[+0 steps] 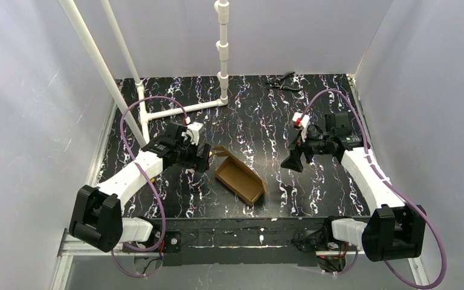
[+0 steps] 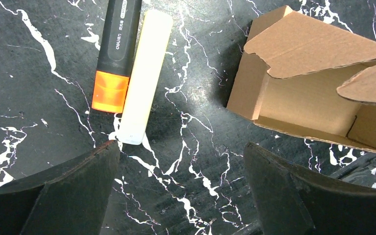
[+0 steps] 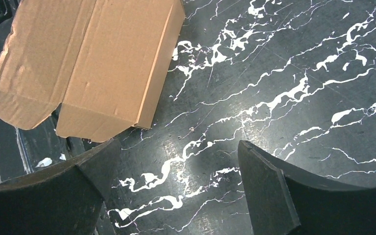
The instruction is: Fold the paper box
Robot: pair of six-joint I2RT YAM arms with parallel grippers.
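Note:
My gripper will carry the pale yellow stick (image 2: 146,78) into the paper box's open trough (image 1: 238,177), and the stick will lie flat inside because the trough looks longer than the stick.
The paper box (image 1: 239,176) is brown cardboard, partly formed into an open-topped trough, and lies slantwise on the black marbled table between the two arms. In the left wrist view the paper box (image 2: 298,98) shows its open inside, with flaps raised at its top edge. In the right wrist view the paper box (image 3: 93,63) shows an outer wall and a rounded flap. My left gripper (image 1: 198,171) hovers just left of it, open and empty (image 2: 178,147). My right gripper (image 1: 293,161) is to its right, also open and empty (image 3: 177,143). Neither touches the box.
A black marker with an orange tip (image 2: 115,54) and a pale yellow stick (image 2: 144,78) lie side by side under the left gripper, left of the box. A white pipe frame (image 1: 181,109) stands at the back left. Dark pliers (image 1: 283,81) lie at the back right.

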